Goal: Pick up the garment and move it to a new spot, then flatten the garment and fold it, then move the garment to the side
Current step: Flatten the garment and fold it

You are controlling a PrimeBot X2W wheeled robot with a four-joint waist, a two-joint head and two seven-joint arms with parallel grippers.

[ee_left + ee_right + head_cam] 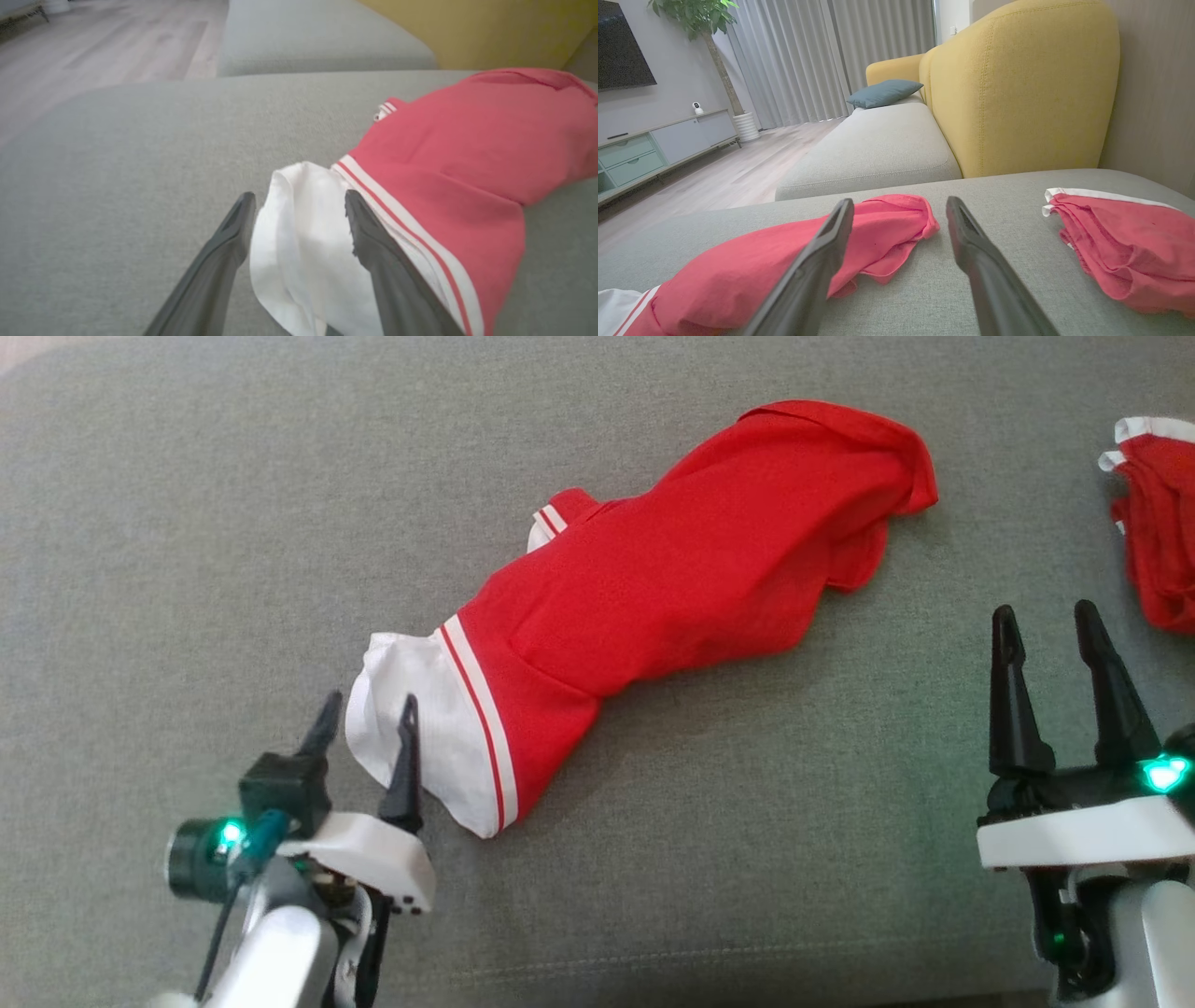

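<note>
The red garment [683,571] has striped trim [546,526] showing from under it, so it will open out into a much wider shirt when I lift and spread it.
A crumpled red garment [681,569] with a white end [420,728] and red-white stripes lies slantwise across the grey sofa cushion [187,523]. My left gripper [369,709] is open at that white end, its fingers straddling the fabric's edge; the left wrist view shows white cloth [303,242] between the two fingers without a pinch. The red part [467,149] runs off to the right there. My right gripper [1046,621] stands open over bare cushion at the lower right, clear of the garment. In the right wrist view the garment [775,252] lies behind the left finger [822,252].
A second red garment with white trim [1158,523] is bunched at the cushion's right edge [1120,238]. Behind stand a yellow sofa back [1017,84], another grey seat [873,144] with a blue pillow [885,91], and wooden floor [714,177] to the left.
</note>
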